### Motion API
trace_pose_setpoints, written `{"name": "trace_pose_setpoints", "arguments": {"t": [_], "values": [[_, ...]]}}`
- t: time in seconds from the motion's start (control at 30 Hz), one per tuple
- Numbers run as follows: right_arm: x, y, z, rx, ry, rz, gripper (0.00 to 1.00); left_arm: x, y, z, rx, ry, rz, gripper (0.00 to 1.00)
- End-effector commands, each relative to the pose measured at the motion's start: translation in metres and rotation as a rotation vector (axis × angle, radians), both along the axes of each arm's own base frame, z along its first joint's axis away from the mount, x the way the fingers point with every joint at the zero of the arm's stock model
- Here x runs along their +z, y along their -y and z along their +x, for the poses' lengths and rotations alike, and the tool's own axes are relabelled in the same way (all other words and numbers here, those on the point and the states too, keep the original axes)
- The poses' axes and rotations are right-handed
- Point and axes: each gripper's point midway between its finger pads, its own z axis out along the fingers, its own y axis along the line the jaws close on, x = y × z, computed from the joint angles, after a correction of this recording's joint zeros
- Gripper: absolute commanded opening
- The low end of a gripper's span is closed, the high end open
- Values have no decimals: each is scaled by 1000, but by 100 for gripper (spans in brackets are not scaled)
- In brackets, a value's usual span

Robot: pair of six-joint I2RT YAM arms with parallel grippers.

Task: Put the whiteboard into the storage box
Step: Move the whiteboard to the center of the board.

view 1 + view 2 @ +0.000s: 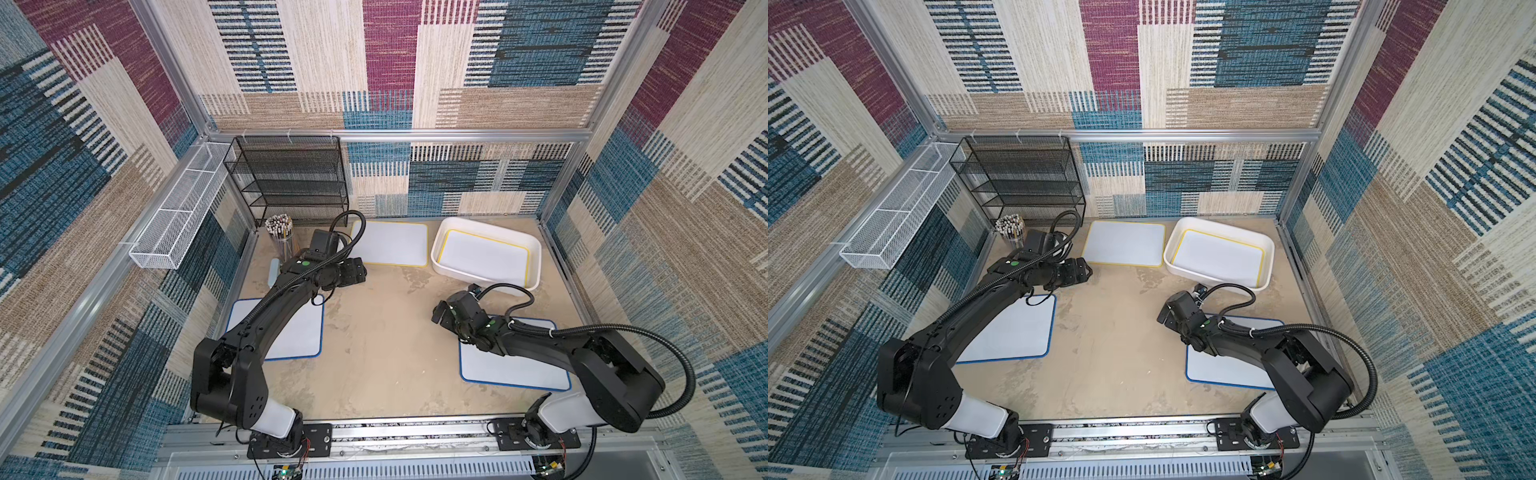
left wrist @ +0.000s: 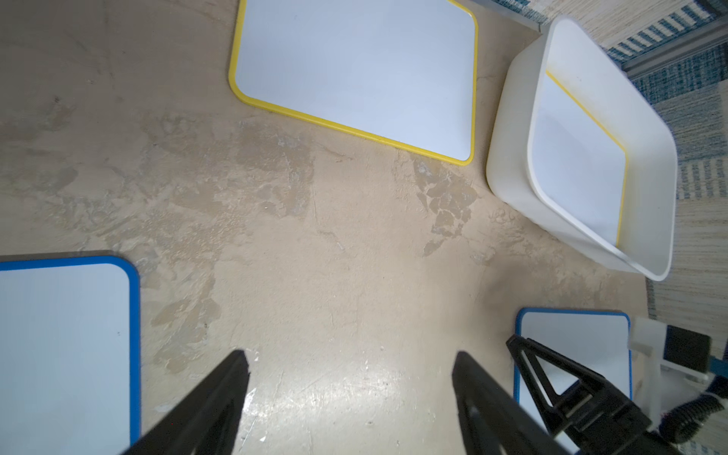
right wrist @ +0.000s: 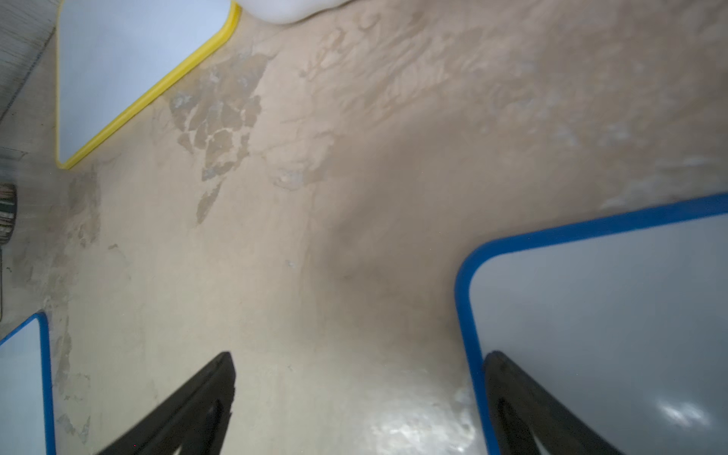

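The blue-edged whiteboard (image 1: pixel 505 369) is beneath the robot's right gripper and a long way from its left gripper, so the right gripper should slide the whiteboard to the middle (image 1: pixel 412 324) for both grippers.
The storage box (image 1: pixel 440 246), a glossy white tub, stands at the back right of the table. One yellow-edged whiteboard (image 1: pixel 484 259) lies flat inside it. A second yellow-edged whiteboard (image 1: pixel 392 243) lies on the table just left of the box. A blue-edged whiteboard (image 1: pixel 299 332) lies under the left arm and another (image 1: pixel 515 365) under the right arm. My left gripper (image 2: pixel 350 362) hovers open and empty near the yellow board's front left corner. My right gripper (image 3: pixel 358 358) is open and empty over the corner of its blue board (image 3: pixel 591 315).
A black mesh shelf rack (image 1: pixel 291 178) stands at the back left, with a cup of pencils (image 1: pixel 280 232) in front of it. A long white wire tray (image 1: pixel 178 220) hangs on the left wall. Patterned walls enclose the table on three sides.
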Motion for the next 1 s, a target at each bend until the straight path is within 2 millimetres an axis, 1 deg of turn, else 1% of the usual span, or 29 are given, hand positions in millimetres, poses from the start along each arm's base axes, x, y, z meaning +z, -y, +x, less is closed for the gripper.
{"name": "trace_pose_setpoints", "arguments": {"t": [0.0,0.03,0.13,0.27,0.37,0.43,0.47,0.5,0.57,0.6,0.67,0.73,0.8,0.87,0.97], "values": [[-18,-32,-12,24,-100,68,100,8,-12,2,42,20,-18,84],[-18,-44,-9,36,-102,71,100,9,-18,3,57,24,-17,84],[-19,-88,-1,93,-104,78,100,14,-38,5,116,39,-11,84],[-16,-162,14,190,-95,92,100,20,-69,7,202,54,0,84],[-9,-213,21,259,-84,132,100,23,-87,7,254,60,9,84],[0,-233,26,286,-67,156,100,24,-94,7,273,67,16,84],[6,-237,29,295,-54,165,100,24,-97,7,283,69,19,84],[13,-239,31,298,-36,169,100,24,-98,7,286,70,20,84],[30,-231,34,292,14,153,100,23,-98,7,285,65,16,84],[36,-225,34,285,32,145,100,22,-96,7,282,61,9,84],[45,-204,31,253,58,126,100,19,-93,8,274,52,-5,83],[50,-183,26,222,71,123,100,16,-89,9,263,44,-27,83],[51,-161,19,183,71,122,100,12,-81,9,245,38,-49,83],[51,-139,11,139,70,124,100,7,-67,9,207,24,-53,83],[49,-112,-5,84,58,131,100,-1,-44,7,138,14,-24,83]]}}
